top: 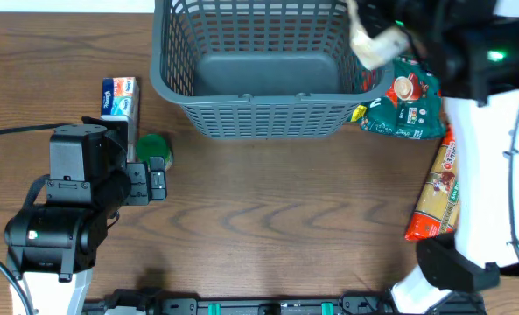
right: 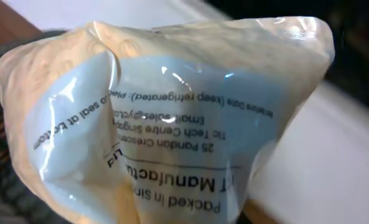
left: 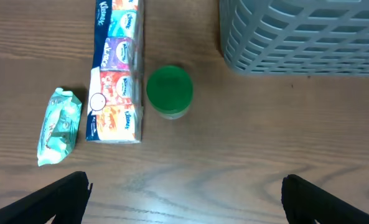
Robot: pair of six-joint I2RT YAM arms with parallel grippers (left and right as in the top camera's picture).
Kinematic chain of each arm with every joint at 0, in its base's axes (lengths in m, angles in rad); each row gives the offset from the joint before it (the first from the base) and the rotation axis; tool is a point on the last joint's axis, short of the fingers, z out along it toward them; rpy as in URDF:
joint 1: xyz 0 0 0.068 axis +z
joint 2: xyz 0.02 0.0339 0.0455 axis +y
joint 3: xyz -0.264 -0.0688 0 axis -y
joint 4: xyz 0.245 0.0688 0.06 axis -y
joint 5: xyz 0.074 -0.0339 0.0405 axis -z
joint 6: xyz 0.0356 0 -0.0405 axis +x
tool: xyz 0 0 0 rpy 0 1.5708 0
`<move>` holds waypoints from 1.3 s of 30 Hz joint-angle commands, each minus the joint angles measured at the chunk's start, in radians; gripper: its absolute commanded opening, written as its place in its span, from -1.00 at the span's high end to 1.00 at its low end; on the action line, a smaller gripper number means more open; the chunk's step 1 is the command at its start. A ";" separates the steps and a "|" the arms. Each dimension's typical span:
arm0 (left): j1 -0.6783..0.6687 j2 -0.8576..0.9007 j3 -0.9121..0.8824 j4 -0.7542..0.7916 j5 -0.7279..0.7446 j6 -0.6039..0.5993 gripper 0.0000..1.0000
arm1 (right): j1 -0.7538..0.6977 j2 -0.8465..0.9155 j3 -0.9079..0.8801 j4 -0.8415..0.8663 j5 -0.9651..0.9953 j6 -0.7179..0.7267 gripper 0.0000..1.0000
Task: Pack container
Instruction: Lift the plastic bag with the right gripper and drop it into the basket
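Note:
I should continue to move my right gripper inward, as the cream packet is over the basket's rim (top: 373, 45) and the empty base (top: 268, 75) is open ahead. I should let go of the packet there.
The dark grey lattice basket (top: 250, 109) stands at the back centre, and its corner shows in the left wrist view (left: 296, 37). No items show on its base. My right gripper (top: 397, 33) is shut on a cream plastic packet (top: 377, 44) and holds it over the basket's right rim. The packet fills the right wrist view (right: 172, 118) and hides the fingers. My left gripper (left: 184, 199) is open and empty above the table, left of the basket. Just beyond it lie a green-lidded jar (left: 169, 91), a tissue pack (left: 116, 68) and a small green packet (left: 58, 124).
A green snack bag (top: 408, 105) lies against the basket's right side. A long pasta packet (top: 438, 192) lies by the right arm's base. The tissue pack (top: 119, 96) and the jar (top: 154, 144) sit at the left, close to the left arm.

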 commanded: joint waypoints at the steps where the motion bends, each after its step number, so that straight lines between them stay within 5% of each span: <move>1: -0.004 0.000 0.018 -0.002 -0.008 0.013 -0.97 | 0.057 0.082 0.021 0.048 -0.008 -0.115 0.98; 15: -0.004 0.000 0.018 -0.020 -0.008 0.013 -0.97 | 0.144 0.447 0.021 -0.074 -0.060 -0.339 0.85; 20: -0.004 0.000 0.018 -0.032 -0.008 0.013 -0.97 | 0.151 0.491 0.019 -0.116 -0.060 -0.350 0.59; 21: -0.004 0.000 0.018 -0.032 -0.008 0.013 -0.97 | 0.151 0.494 0.019 -0.134 -0.060 -0.350 0.48; 22: -0.004 0.000 0.018 -0.032 -0.008 0.013 -0.97 | 0.151 0.495 0.019 -0.154 -0.060 -0.349 0.17; 24: -0.004 0.000 0.018 -0.031 -0.008 0.013 -0.97 | 0.152 0.494 0.020 -0.174 -0.060 -0.332 -0.77; 25: -0.004 0.000 0.018 -0.031 -0.008 0.013 -0.97 | 0.153 0.489 0.020 -0.178 -0.060 -0.314 -0.85; 35: -0.004 0.000 0.018 -0.031 -0.008 0.013 -0.96 | 0.146 0.340 0.064 -0.177 -0.021 -0.163 -0.99; 39: -0.004 0.000 0.018 -0.031 -0.008 0.013 -0.97 | 0.089 0.204 0.119 -0.178 0.128 0.036 -0.95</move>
